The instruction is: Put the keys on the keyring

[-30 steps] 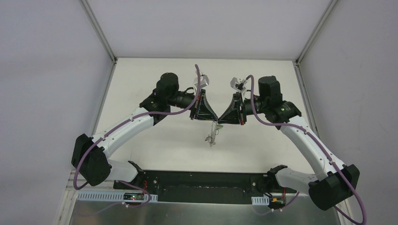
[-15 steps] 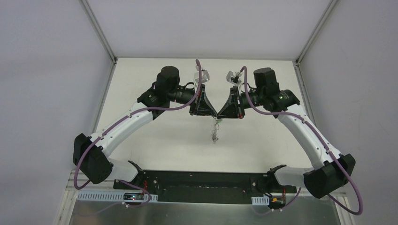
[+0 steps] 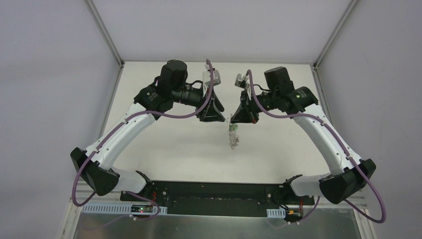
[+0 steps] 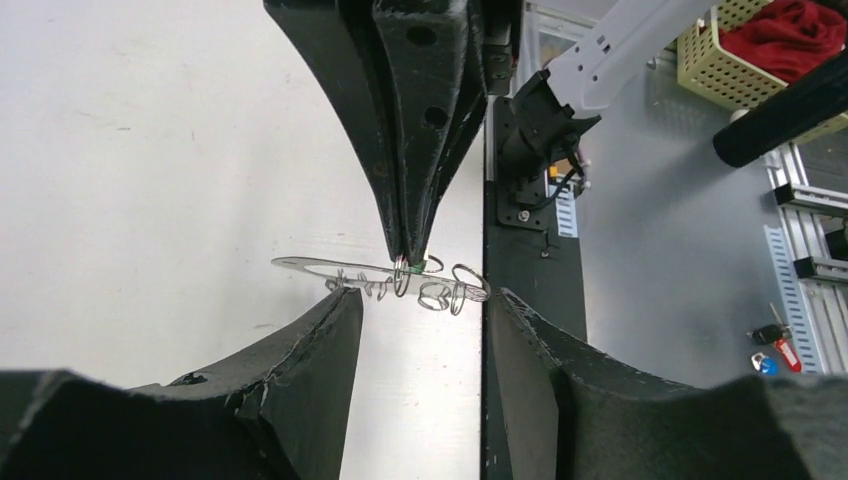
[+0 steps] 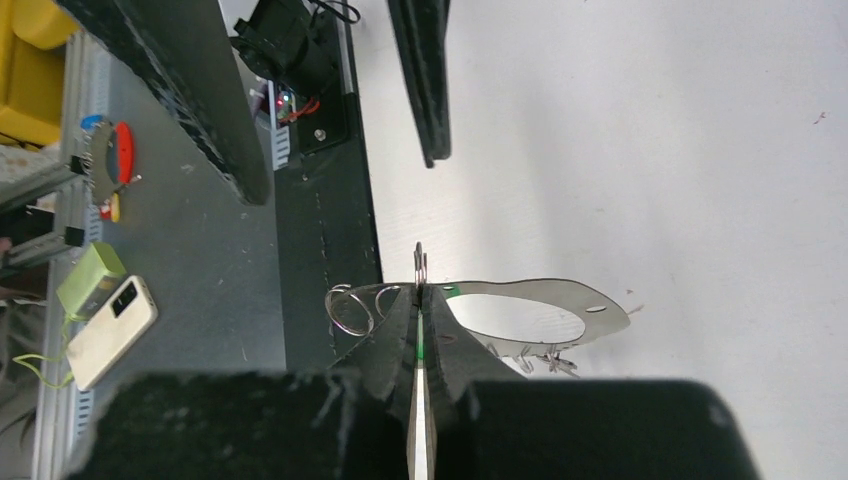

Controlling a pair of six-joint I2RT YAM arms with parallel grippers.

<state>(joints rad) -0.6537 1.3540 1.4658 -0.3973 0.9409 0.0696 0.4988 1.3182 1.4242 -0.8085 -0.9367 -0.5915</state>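
My left gripper should hold the keyring's edge (image 4: 432,284) before my right gripper takes the key again, because my right gripper is pinching the keyring and green key head (image 5: 453,290) together.
My right gripper (image 5: 420,300) is shut on the flat silver keyring, with a bit of green showing in the slit between its jaws. The keyring (image 5: 560,295), a thin silver loop with small rings (image 5: 350,305) and tiny bits along it, hangs from that grip above the white table (image 3: 174,144). In the top view the bunch (image 3: 233,138) dangles below the right gripper (image 3: 230,121). My left gripper (image 4: 420,300) stands open just short of the keyring (image 4: 320,267), touching nothing. In the top view the left gripper (image 3: 211,118) sits a short gap to the left of the right one.
A black base strip (image 3: 214,191) runs along the table's near edge. Grey walls with metal posts (image 3: 107,35) close the sides. Off the table there is a basket with red cloth (image 4: 760,40) and a phone (image 5: 110,330).
The left gripper has opened and drawn back to the left, so the two grippers no longer meet. The keyring bunch now hangs from the right gripper alone, slightly farther right.
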